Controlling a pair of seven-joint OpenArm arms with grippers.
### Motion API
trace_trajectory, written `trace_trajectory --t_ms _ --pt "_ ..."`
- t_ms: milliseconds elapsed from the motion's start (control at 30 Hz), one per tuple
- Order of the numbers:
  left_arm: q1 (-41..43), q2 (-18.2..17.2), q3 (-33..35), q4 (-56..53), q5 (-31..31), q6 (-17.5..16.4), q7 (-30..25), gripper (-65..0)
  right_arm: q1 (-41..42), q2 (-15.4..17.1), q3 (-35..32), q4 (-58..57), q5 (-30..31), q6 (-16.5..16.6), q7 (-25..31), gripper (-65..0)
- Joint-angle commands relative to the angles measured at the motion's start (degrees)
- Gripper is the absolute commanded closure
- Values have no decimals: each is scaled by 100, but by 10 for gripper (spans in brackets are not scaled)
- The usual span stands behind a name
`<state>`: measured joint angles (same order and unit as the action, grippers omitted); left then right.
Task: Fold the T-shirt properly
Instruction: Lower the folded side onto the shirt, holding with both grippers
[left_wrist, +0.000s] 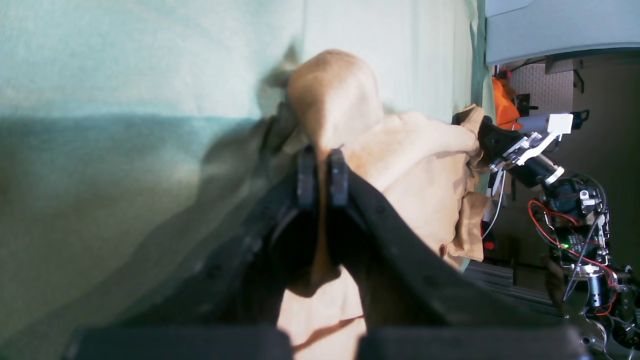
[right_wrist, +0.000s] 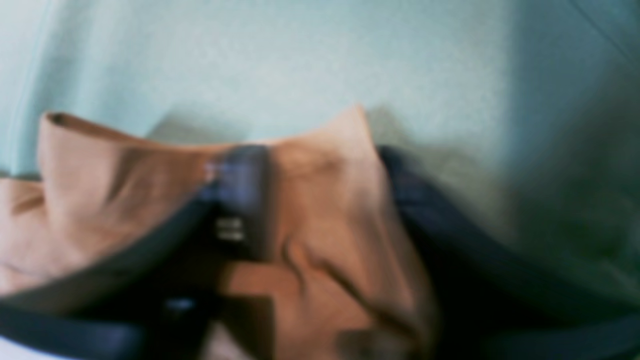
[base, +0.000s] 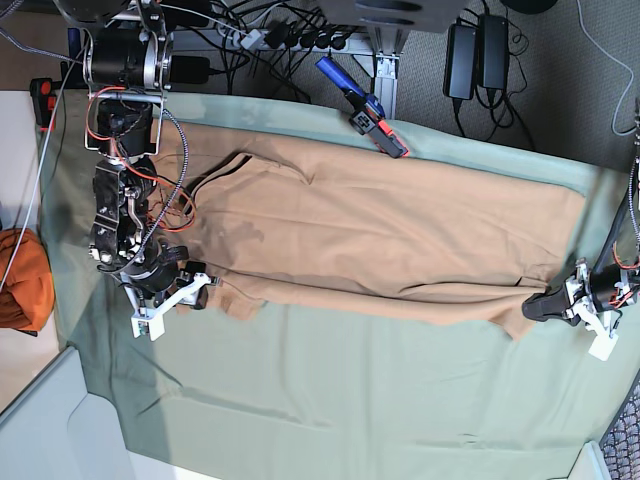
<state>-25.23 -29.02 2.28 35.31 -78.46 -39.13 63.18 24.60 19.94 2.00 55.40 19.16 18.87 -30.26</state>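
Note:
My left gripper is squeezing the T-shirt's end into a raised peak (left_wrist: 336, 90), so it should let go, grab the folded layer's edge (base: 521, 296) nearby and pull the T-shirt's end straight.
The tan T-shirt (base: 380, 230) lies stretched out lengthwise on the sage-green table cloth (base: 350, 400). My left gripper (base: 532, 307) is at the shirt's right end. In the left wrist view this gripper (left_wrist: 322, 172) is shut on a raised peak of the T-shirt (left_wrist: 415, 165). My right gripper (base: 205, 290) is at the shirt's left end, by the sleeve. The right wrist view is blurred. There the right gripper (right_wrist: 320, 185) has its jaws apart astride a fold of the T-shirt (right_wrist: 325, 225).
A bright orange cloth bundle (base: 20, 280) lies off the table's left edge. A blue-handled tool (base: 365, 105) rests on the far edge by the shirt. Cables and power bricks (base: 475, 50) lie beyond. A pale grey bin (base: 40, 420) stands at the near left corner.

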Motion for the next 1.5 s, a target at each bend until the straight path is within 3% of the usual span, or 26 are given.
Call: trace_trajectory --t_ms 0,33,233,367,600,733,967,1467 --pt "-111 -83 -20 63 -111 -87 4 0 155 68 17 107 33 494 116 -84" --pt "-111 -85 -20 63 -173 -87 4 0 155 68 17 107 33 494 136 0" --pt "-114 -87 -22 63 -232 -87 2 -6 153 72 20 332 26 496 109 0" --pt "-111 -87 -20 63 -225 -87 -13 -142 50 101 17 876 -63 496 68 0" --pt "-109 -136 -20 66 -157 -87 -11 -178 -570 269 20 2262 -120 498 -17 0" --pt "-109 -234 -20 66 -164 -87 28 -268 -1067 525 24 2938 -116 496 -20 0" --pt "-107 -380 -20 66 -435 -87 367 -274 -1963 881 35 3823 -114 496 -22 0" --pt "149 -389 -20 66 -654 -87 459 -274 -2673 879 105 4122 -28 494 -197 0"
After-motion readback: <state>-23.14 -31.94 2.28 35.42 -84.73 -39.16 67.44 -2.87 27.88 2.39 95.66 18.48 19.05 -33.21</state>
